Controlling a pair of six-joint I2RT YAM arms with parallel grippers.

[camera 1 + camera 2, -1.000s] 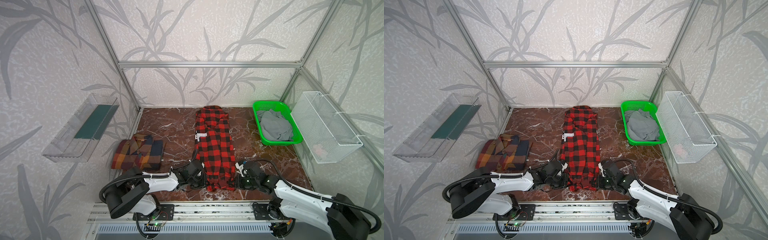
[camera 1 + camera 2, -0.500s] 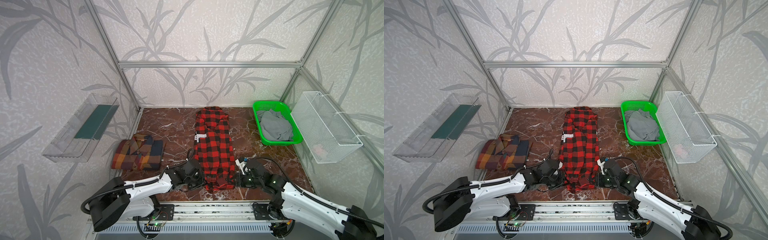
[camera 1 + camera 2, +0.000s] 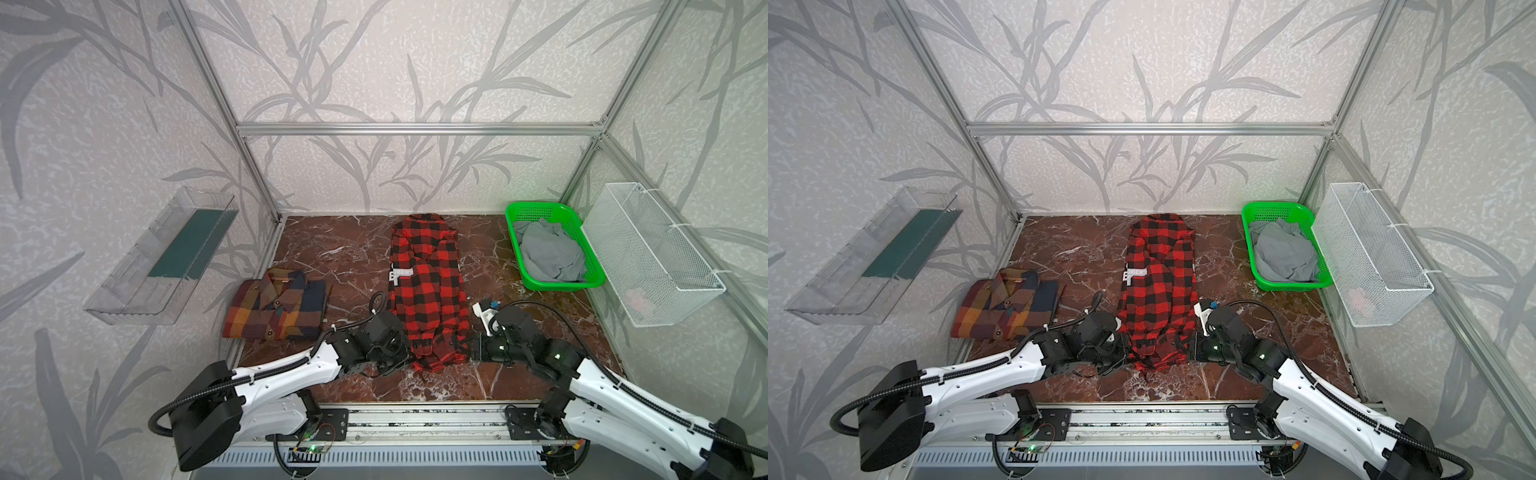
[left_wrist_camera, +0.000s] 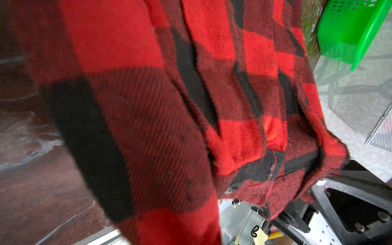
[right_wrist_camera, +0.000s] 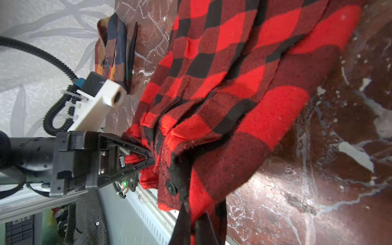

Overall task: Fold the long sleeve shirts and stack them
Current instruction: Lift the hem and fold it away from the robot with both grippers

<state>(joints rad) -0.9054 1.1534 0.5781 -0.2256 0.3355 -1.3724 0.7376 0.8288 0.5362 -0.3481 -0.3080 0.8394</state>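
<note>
Both corners of the red-and-black shirt's near hem are in my grippers, so I should keep carrying it forward with both grippers until it lies over the shirt's middle.
The red-and-black check long sleeve shirt lies as a long narrow strip down the middle of the marble table. Its near hem is lifted and bunched. My left gripper is shut on the hem's left corner. My right gripper is shut on the right corner. Red cloth fills the left wrist view and hides that gripper's jaws. The brown plaid shirt lies folded at the left.
A green basket holding grey cloth stands at the back right. A white wire basket hangs on the right wall and a clear tray on the left wall. The metal rail borders the front.
Both grippers have carried the red shirt's near hem a little up and away from the front rail, bunching it. Both arms have stretched further forward.
</note>
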